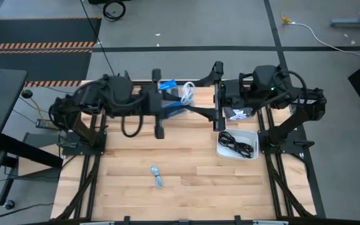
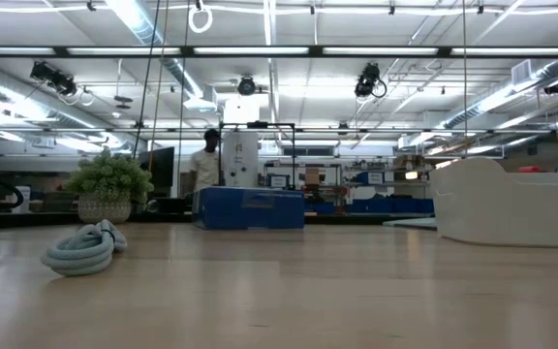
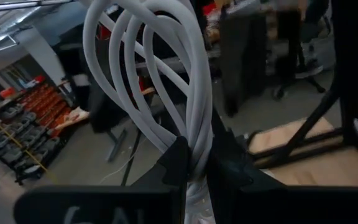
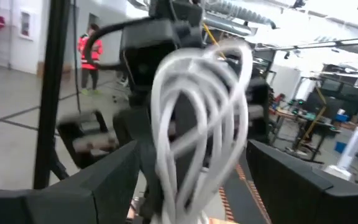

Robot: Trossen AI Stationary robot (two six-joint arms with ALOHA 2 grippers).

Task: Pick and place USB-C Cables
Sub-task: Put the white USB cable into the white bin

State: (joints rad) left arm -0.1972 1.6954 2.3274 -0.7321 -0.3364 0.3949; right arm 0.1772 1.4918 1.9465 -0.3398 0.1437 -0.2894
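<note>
My left gripper is holding the white cable far from the white bin [image 1: 237, 144], so my right gripper should first close on the cable's loops [image 1: 188, 92], and then my left gripper should open.
My left gripper [image 1: 181, 99] is above the table's far middle, shut on the white USB-C cable [image 1: 188, 92]. The cable is a coil of several loops [image 3: 160, 68]. My right gripper [image 1: 195, 95] faces it from the right, open wide. In the right wrist view its fingers [image 4: 104, 183] stand on either side of the coil [image 4: 197, 124] without touching it. The pale blue-grey cable [image 1: 158, 177] lies coiled on the near middle of the table [image 2: 85, 247]. Two black cables [image 1: 237, 142] lie in the white bin [image 1: 220, 149]. My left gripper pinches the white cable's gathered strands [image 3: 196, 146] between its two fingers [image 3: 176, 165], several strands at once. The fingers come level from the table's left. The coil is lifted clear of the table and its loops stand out beyond the fingertips.
The white bin [image 2: 511, 204] sits on the right side of the table, below my right arm. A blue box [image 1: 167, 84] stands at the far edge behind the grippers [image 2: 250, 208]. Bare wood lies across the near half around the pale cable.
</note>
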